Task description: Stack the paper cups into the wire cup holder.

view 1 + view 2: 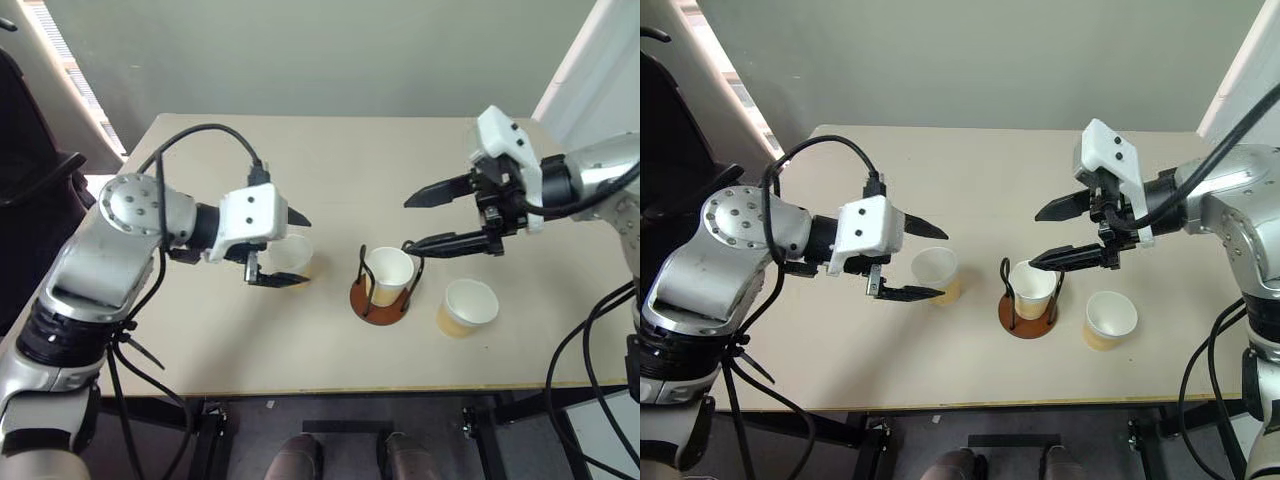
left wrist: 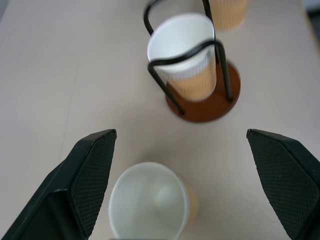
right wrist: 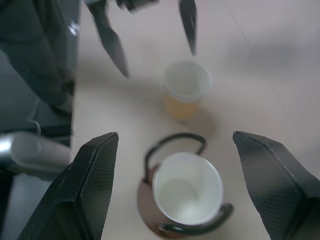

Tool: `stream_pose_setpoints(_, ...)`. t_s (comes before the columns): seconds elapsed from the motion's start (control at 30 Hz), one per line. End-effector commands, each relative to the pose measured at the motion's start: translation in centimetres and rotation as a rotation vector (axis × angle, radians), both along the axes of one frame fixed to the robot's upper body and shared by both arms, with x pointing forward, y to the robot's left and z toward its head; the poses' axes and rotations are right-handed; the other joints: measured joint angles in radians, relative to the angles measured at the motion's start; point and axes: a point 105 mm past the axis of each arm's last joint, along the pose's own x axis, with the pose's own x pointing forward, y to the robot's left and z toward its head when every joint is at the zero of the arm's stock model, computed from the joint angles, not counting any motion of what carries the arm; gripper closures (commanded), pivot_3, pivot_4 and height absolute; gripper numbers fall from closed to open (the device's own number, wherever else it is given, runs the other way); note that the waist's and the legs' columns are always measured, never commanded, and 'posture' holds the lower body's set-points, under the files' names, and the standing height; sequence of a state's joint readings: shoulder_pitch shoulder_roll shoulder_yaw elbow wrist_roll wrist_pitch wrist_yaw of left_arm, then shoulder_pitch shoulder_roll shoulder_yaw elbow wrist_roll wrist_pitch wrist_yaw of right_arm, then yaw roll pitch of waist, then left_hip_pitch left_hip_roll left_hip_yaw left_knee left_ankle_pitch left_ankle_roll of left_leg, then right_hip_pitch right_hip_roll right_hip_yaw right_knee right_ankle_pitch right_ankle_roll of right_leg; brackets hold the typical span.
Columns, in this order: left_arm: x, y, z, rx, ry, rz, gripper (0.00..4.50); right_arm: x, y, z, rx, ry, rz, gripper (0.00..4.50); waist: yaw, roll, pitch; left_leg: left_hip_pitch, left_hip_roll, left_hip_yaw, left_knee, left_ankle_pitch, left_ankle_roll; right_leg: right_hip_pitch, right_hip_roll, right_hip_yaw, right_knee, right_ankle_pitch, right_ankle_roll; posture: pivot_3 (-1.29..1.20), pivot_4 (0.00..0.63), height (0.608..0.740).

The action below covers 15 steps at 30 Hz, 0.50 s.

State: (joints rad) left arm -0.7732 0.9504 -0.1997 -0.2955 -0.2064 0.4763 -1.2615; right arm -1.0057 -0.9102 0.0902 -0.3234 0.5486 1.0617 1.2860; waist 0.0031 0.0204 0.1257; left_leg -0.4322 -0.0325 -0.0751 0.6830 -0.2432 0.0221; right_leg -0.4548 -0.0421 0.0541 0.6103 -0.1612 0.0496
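Observation:
The holder's cup is empty and tapered, so the paper cup under my left gripper will slide in almost up to its rim as I lower it.
One paper cup sits inside the wire cup holder at the table's middle, upright between the black hoops. My right gripper hovers open just above and to the right of it, holding nothing. A second paper cup stands upright to the left, and my left gripper hangs open over it, one finger on each side, not touching. In the left wrist view that cup lies between the fingers. A third paper cup stands to the right of the holder.
The beige table has its front edge close below the cups. A dark chair stands at the left, and black cables hang at the right edge.

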Motion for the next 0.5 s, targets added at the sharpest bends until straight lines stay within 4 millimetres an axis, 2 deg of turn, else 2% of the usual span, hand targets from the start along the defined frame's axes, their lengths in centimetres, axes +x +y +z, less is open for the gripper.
stream_pose_setpoints(0.03, 0.6, 0.6, 0.0, 0.116, -0.096, 0.044, 0.00, -0.9, 0.0, 1.3, 0.045, -0.030, 0.021, 0.71, -0.001, 0.000, 0.000, 0.000, 0.000, 0.000, 0.000, 0.000, 0.000, 0.000, 0.000, 0.000, 0.000, 0.000, 0.000, 0.00, 0.150, 0.740)
stream_pose_setpoints(0.5, 3.1, 1.8, -3.0, 0.255, -0.101, 0.141, 0.00, -1.5, 0.5, 2.1, 0.093, 0.001, 0.045, 0.71, 0.000, 0.000, 0.000, 0.001, 0.000, 0.000, -0.001, -0.001, 0.001, 0.000, 0.000, 0.000, 0.001, 0.000, -0.001, 0.00, 0.150, 0.740)
